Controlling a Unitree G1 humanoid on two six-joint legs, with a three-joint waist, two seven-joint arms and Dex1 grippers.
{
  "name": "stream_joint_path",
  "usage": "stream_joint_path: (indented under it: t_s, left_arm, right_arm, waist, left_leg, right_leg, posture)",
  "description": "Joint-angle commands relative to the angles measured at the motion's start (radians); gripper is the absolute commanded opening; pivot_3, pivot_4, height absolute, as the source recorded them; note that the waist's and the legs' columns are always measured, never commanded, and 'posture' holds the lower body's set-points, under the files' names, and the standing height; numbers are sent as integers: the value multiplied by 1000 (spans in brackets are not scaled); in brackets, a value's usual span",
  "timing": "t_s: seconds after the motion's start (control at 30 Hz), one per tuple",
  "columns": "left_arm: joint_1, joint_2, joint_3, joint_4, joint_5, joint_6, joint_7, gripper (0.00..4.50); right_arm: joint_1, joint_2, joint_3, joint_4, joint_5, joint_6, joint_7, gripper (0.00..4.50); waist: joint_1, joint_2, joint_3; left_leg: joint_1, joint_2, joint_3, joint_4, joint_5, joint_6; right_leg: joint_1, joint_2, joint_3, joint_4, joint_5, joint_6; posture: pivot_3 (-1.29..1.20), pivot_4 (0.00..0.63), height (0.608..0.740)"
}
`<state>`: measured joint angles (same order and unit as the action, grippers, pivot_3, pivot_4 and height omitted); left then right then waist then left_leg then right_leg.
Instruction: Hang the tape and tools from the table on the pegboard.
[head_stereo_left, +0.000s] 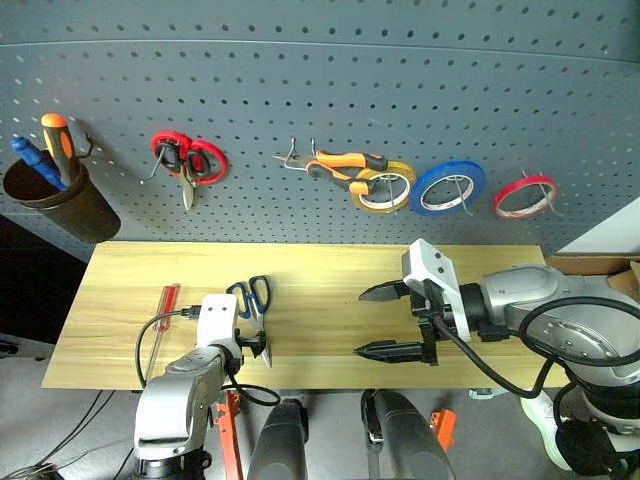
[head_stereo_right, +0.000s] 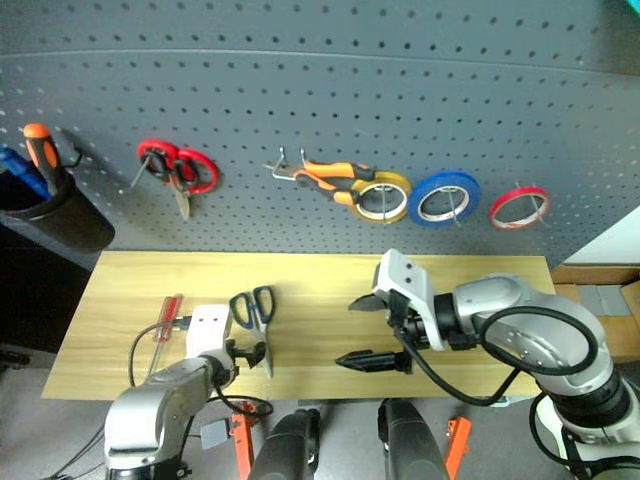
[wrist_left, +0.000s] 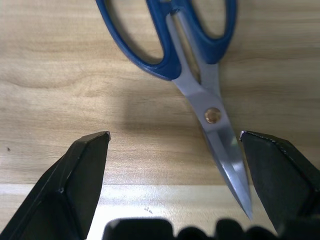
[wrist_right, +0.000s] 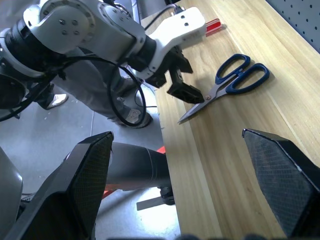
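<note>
The open fingers of my left gripper straddle the scissors' blades and the handles face the pegboard, so it should keep moving toward the blue-handled scissors' screw and close.
Blue-handled scissors lie flat on the wooden table, blades pointing to its front edge. My left gripper hovers open over the blades; in the left wrist view the scissors have their blade tip between my left gripper's fingers, close to one finger. A red-handled screwdriver lies to the left of the scissors. My right gripper stands open above the table's middle, pointing left, empty. On the pegboard hang the orange-and-black pliers and the thin red tape ring.
Also hanging on the pegboard are red-handled scissors, a yellow roll and a blue roll. A dark cup with an orange-handled tool is mounted at the far left. A cardboard box sits past the table's right end.
</note>
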<state>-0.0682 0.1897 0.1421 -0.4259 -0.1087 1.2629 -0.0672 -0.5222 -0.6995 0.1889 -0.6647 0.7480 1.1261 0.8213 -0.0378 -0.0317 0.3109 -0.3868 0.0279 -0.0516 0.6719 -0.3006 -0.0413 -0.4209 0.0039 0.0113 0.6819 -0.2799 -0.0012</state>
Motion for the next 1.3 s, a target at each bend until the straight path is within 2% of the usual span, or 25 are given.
stream_joint_path:
  t_s: [0.03, 0.33, 0.47, 0.67, 0.77, 1.07, 1.3]
  left_arm:
    - [-27, -12, -14, 38, 17, -50, 21, 4500]
    - [-101, -97, -49, 167, 64, -85, 118, 4500]
    - [-124, -151, -3, 212, 85, -106, 190, 4500]
    - [-125, -178, 16, 220, 92, -117, 224, 4500]
    - [-113, -183, 47, 207, 90, -99, 236, 3996]
    - [-95, -139, 126, 202, 77, -118, 216, 1000]
    - [-85, -109, 162, 198, 23, -168, 142, 667]
  right_arm:
    - [14, 8, 0, -55, 36, 6, -20, 4481]
    - [34, 4, -8, -61, 60, 3, -39, 4481]
    - [40, 1, -10, -57, 66, 2, -40, 4481]
    - [41, -6, -12, -57, 71, 0, -43, 4481]
    - [36, -15, -11, -60, 61, -8, -42, 4500]
    - [-2, -33, 6, -66, 36, -41, -42, 4500]
    - [-9, -44, 10, -61, 17, -57, -36, 4500]
  waist:
    - [2, 0, 1]
    - [6, 0, 1]
    - [6, 0, 1]
    - [5, 0, 1]
    - [5, 0, 1]
    - [3, 0, 1]
    - [5, 0, 1]
  left_leg:
    - [0, 0, 0, 0, 0, 0]
    - [-1, -1, 0, 0, 0, 0]
    - [-1, -1, 0, 1, 0, 0]
    - [-1, -1, 1, 3, 0, 0]
    - [-1, -1, 1, 3, 0, 0]
    - [-1, -1, 1, 3, 0, 0]
    - [-2, -1, 1, 3, 0, -1]
  right_leg:
    - [0, 0, 0, 0, 0, 0]
    - [0, -1, 0, -1, 1, 1]
    - [0, -1, 0, -1, 1, 2]
    - [0, -1, 0, 0, 2, 3]
    - [1, -1, 0, 0, 2, 3]
    - [0, -1, 0, 0, 2, 4]
    - [0, -1, 0, -1, 2, 4]
  posture:
    - [-55, 346, 740]
    - [-57, 340, 740]
    - [-61, 338, 740]
    - [-63, 338, 740]
    - [-71, 332, 740]
    - [-76, 322, 740]
    - [-80, 314, 740]
